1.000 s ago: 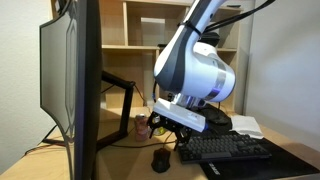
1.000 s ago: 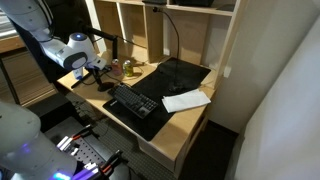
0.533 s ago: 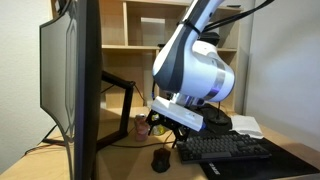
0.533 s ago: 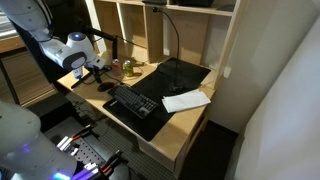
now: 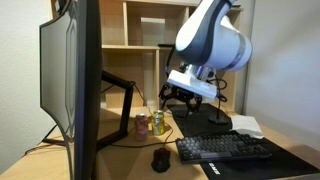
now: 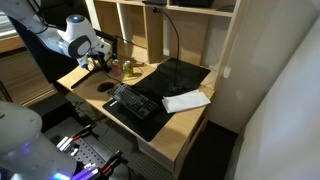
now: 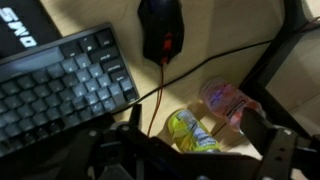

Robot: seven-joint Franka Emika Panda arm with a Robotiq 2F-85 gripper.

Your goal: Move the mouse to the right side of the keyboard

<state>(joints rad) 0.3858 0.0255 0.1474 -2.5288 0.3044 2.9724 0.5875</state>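
The robot's open gripper hangs high above the table, not yet over the black mouse, so it should move over the mouse before it goes down to grip.
The black mouse lies on the wooden desk to the left of the keyboard, with a small gap between them. Both show in an exterior view, mouse and keyboard. My gripper hangs open and empty well above the desk, over two small drink cans. In the wrist view the mouse is at the top with a red glow, and the keyboard is at the left. My gripper shows dark fingers spread wide, holding nothing.
A yellow can and a pink can lie below the gripper. A large monitor stands at the left. A black desk mat and white paper lie beyond the keyboard. Shelves rise behind the desk.
The arm has risen and swung right in the exterior view, lifting the gripper from just above the desk to well over the cans. Mouse and keyboard have not moved.
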